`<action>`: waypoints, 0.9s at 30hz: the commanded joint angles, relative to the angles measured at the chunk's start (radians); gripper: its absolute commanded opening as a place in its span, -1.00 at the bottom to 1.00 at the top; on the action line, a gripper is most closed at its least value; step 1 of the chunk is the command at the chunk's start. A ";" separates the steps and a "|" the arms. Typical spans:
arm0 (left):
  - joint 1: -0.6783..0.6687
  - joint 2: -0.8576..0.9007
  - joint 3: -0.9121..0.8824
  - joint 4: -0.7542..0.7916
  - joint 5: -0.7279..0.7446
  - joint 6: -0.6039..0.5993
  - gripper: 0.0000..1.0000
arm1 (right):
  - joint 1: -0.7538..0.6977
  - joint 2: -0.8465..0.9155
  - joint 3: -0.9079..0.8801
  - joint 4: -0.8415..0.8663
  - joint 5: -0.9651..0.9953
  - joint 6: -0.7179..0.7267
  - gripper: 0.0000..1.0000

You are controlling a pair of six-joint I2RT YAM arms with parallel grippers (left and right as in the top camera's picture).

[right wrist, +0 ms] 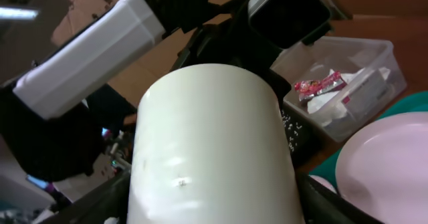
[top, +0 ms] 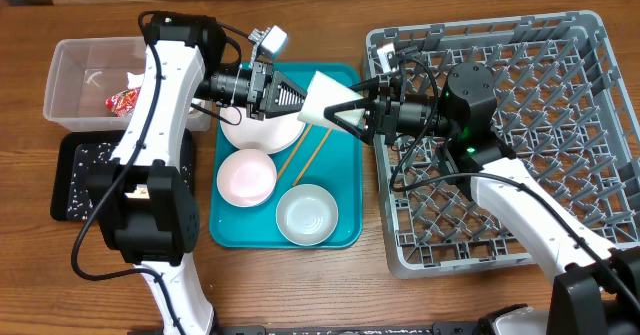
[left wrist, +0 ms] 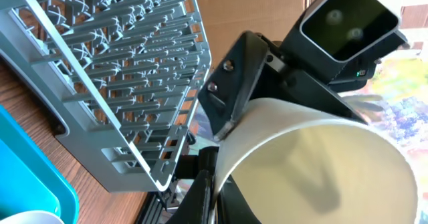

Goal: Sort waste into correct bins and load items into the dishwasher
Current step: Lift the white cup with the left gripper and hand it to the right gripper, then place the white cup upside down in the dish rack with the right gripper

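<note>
My left gripper is pinching the cup's rim. It should open and move away before my right gripper lowers the cup into the dish rack.
A small white cup hangs sideways above the teal tray, held between both grippers. My left gripper pinches the cup's rim, one finger inside and one outside. My right gripper has its fingers on either side of the cup's wall. The grey dish rack stands at the right with nothing in it. On the teal tray lie a pink bowl, a white bowl, another white dish and two chopsticks.
The clear tub at the far left holds the red wrapper and a white tissue. The black tray in front of it holds rice grains. The teal tray sits between the bins and the rack.
</note>
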 commanded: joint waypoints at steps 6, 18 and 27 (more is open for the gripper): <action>-0.001 -0.011 0.016 0.006 0.001 0.022 -0.02 | 0.003 0.000 0.013 0.010 0.005 0.004 0.18; 0.047 -0.011 0.017 0.403 -0.534 -0.230 0.40 | -0.087 -0.233 0.043 -0.901 0.431 -0.253 0.12; 0.040 -0.011 0.017 0.435 -0.703 -0.253 0.37 | 0.038 -0.346 0.274 -1.728 0.962 -0.130 0.22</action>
